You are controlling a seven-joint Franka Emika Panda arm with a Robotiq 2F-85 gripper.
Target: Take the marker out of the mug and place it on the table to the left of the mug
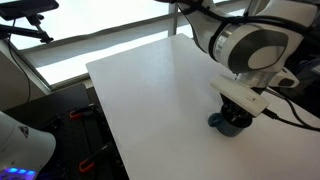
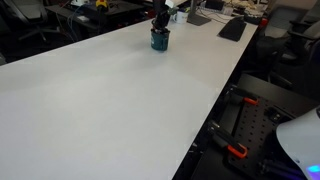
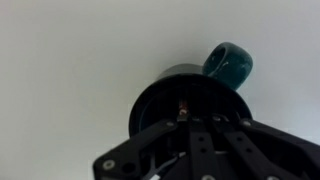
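My closed fingers meet only the marker's reddish-orange end (image 3: pixel 183 108); next I open, lift clear of the mug and come down astride the marker's body.
The dark blue mug (image 1: pixel 229 123) stands on the white table (image 1: pixel 150 90) near its edge; it also shows in an exterior view (image 2: pixel 160 41) at the far end. In the wrist view I look straight down into the mug (image 3: pixel 152 98), with its teal handle at upper right. My gripper (image 3: pixel 193 118) reaches down into the mug's mouth with its fingers drawn together. The reddish-orange end of the marker (image 3: pixel 183 108) shows at the fingertips, inside the dark mug. In both exterior views the gripper (image 1: pixel 236 108) (image 2: pixel 160 20) sits right over the mug and hides most of the marker.
A keyboard (image 2: pixel 232 28) and desk clutter lie beyond the table's far end. The table edge runs close beside the mug (image 1: pixel 200 150). Red clamps on a black panel and cables show beside the table (image 2: pixel 235 150). Bare white tabletop (image 3: pixel 70 60) spreads around the mug.
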